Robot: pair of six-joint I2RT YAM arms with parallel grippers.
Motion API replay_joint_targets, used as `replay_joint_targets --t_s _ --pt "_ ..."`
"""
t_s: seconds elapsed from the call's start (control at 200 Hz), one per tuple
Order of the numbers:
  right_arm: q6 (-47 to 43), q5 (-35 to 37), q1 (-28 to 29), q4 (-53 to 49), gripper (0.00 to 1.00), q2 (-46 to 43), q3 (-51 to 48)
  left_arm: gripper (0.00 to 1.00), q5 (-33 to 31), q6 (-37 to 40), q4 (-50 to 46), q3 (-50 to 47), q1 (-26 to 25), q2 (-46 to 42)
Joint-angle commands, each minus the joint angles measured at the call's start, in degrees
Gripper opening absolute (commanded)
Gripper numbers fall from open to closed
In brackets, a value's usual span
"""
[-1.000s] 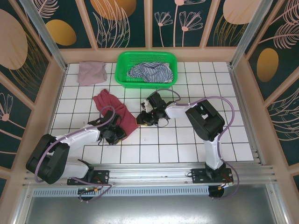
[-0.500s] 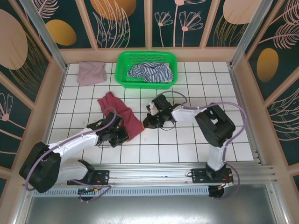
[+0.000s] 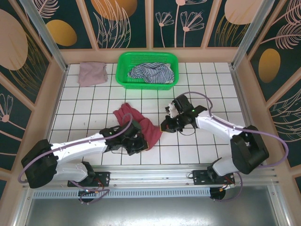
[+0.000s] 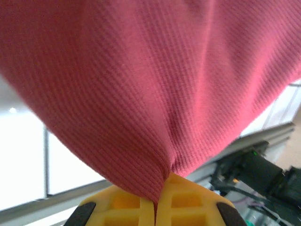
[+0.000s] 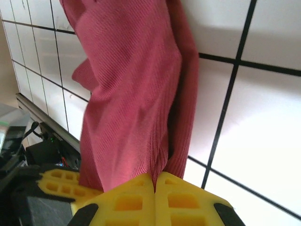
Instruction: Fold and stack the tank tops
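The dark red tank top's far end (image 3: 124, 111) is bunched up, so the robot's left gripper and right gripper should swing toward the basket (image 3: 145, 86) and then pull it back flat.
The dark red tank top (image 3: 139, 123) is bunched between my two grippers near the middle of the tiled table. My left gripper (image 3: 142, 143) is shut on its near edge; ribbed red cloth (image 4: 150, 84) is pinched between the yellow fingers (image 4: 122, 205). My right gripper (image 3: 166, 126) is shut on the right-hand edge, and the red cloth (image 5: 131, 94) runs from its closed jaws toward the left arm. The navy-and-white striped tank top (image 3: 150, 73) lies crumpled in the green basket. The mauve-pink tank top (image 3: 91, 73) lies at the far left corner.
The green plastic basket (image 3: 123, 84) stands at the back centre against the wooden wall. Wooden walls close in the left, right and far sides. A metal rail (image 3: 155, 172) runs along the near edge by the arm bases.
Both grippers have closed on the red top and carried it right and toward the near edge. The cloth's held edge has lifted off the tiles and bunched between them, while its far end still lies on the tiles.
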Motion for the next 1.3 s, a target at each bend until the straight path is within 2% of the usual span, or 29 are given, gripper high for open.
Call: replay_joint_targets --t_s 0.0,0.135,0.23,0.345,0.4,0.556,0.616,0.701,0.836,1.036,1.296 --pt "-2.71 1.14 -1.37 -7.92 0.0 -3.3 -2.93 0.04 0.72 -6.43 2.62 1.55 -4.28 2.31" --pt "-3.55 1.52 -2.92 -11.41 0.0 -7.22 -5.42 0.04 0.73 -10.54 5.92 0.93 -8.83 3.5" --pt "-3.48 0.98 -2.89 -13.05 0.0 -9.71 -6.91 0.04 0.78 -10.74 6.7 2.8 -10.87 5.15" --pt "-3.54 1.25 -2.91 -15.16 0.0 -12.72 -7.0 0.04 0.36 -10.61 7.24 5.69 -11.57 6.71" --pt "-3.67 1.02 -4.64 -15.55 0.0 -13.28 -5.54 0.04 0.25 -9.84 6.03 7.24 -11.64 6.95" --pt "-3.88 -0.92 -4.86 -14.11 0.0 -10.29 0.61 0.05 -2.45 -11.64 1.39 7.25 -11.23 3.28" --pt "-3.17 -2.41 -4.65 -12.3 0.0 -8.47 2.27 0.05 -2.05 -12.52 1.68 5.18 -9.57 1.18" --pt "-2.06 -4.22 -4.42 -9.48 0.0 -5.9 4.49 0.05 -1.91 -9.76 -1.35 5.67 -5.92 -0.46" --pt "-2.47 -4.73 -3.54 -7.91 0.0 -0.79 9.54 0.07 -0.74 -5.79 -5.87 6.88 -0.74 -2.15" --pt "-0.61 -5.27 -0.71 -3.19 0.0 7.02 15.99 0.08 0.68 -4.87 -7.25 3.72 5.05 -6.77" --pt "1.94 -5.06 1.09 2.51 0.0 15.71 22.9 0.08 2.56 1.5 -8.72 5.06 12.37 -5.38"
